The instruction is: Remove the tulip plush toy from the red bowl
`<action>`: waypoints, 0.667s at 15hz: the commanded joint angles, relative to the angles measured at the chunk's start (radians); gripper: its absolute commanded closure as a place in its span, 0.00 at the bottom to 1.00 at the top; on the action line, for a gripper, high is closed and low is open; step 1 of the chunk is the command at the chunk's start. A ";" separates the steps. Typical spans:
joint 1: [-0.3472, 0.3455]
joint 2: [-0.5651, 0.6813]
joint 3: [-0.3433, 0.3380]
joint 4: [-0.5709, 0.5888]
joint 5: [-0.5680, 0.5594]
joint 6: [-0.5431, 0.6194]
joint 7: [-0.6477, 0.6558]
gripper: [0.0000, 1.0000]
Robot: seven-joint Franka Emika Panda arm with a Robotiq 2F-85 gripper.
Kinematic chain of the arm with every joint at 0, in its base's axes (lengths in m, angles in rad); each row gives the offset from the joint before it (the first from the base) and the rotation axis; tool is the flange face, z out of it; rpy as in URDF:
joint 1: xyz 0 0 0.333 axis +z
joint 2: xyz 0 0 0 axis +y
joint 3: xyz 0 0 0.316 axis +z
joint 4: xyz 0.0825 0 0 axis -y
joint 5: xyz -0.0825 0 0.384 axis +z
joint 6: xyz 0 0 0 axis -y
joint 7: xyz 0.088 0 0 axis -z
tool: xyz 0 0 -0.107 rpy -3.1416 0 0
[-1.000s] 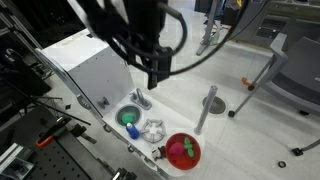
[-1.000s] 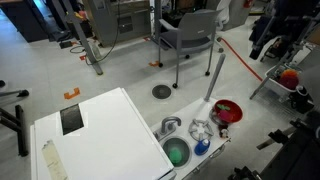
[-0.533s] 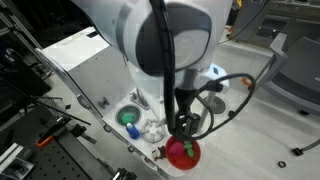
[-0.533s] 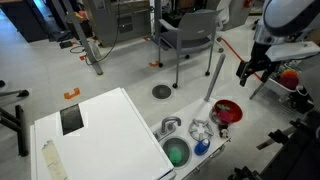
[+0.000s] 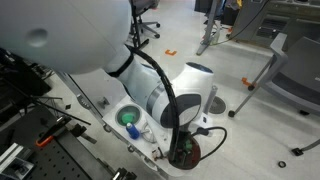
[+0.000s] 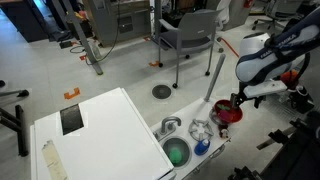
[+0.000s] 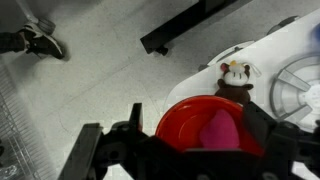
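Note:
The toy's head (image 7: 220, 129) is uncovered between my gripper's open fingers, so my gripper should keep moving down into the red bowl (image 7: 181, 122) until its fingers are on both sides of the pink tulip plush toy.
The red bowl (image 7: 188, 118) sits at the end of the white counter and also shows in both exterior views (image 5: 192, 156) (image 6: 229, 115). The pink tulip plush toy (image 7: 222, 130) lies inside it, toward the right half. My gripper (image 7: 197, 138) is open, still above the bowl. In the first exterior view the gripper (image 6: 237, 102) (image 5: 182, 146) hangs right over the bowl and hides most of it. I cannot tell whether the fingers touch the plush.
A small brown plush (image 7: 236, 78) lies just beyond the bowl. A sink holds a small green object (image 6: 176, 153), with a blue bottle next to it. A grey post (image 6: 214, 70) stands behind the bowl. A chair (image 6: 195, 35) stands on the floor.
The arm has swung down and across to the red bowl. The gripper was well above and away from it a second ago and now sits over it.

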 commanded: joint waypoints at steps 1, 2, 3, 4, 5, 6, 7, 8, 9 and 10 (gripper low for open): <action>-0.001 0.146 -0.020 0.168 0.010 -0.004 0.055 0.00; -0.007 0.183 -0.020 0.214 0.016 0.001 0.066 0.00; -0.030 0.213 0.000 0.260 0.038 -0.005 0.061 0.00; -0.044 0.243 0.012 0.306 0.054 -0.010 0.059 0.00; -0.052 0.276 0.017 0.355 0.068 -0.027 0.061 0.00; -0.068 0.302 0.033 0.394 0.089 -0.020 0.054 0.00; -0.074 0.331 0.038 0.436 0.101 -0.028 0.053 0.00; -0.095 0.354 0.062 0.468 0.126 0.002 0.039 0.00; -0.093 0.382 0.060 0.507 0.129 -0.005 0.042 0.00; -0.098 0.409 0.067 0.542 0.136 0.011 0.038 0.00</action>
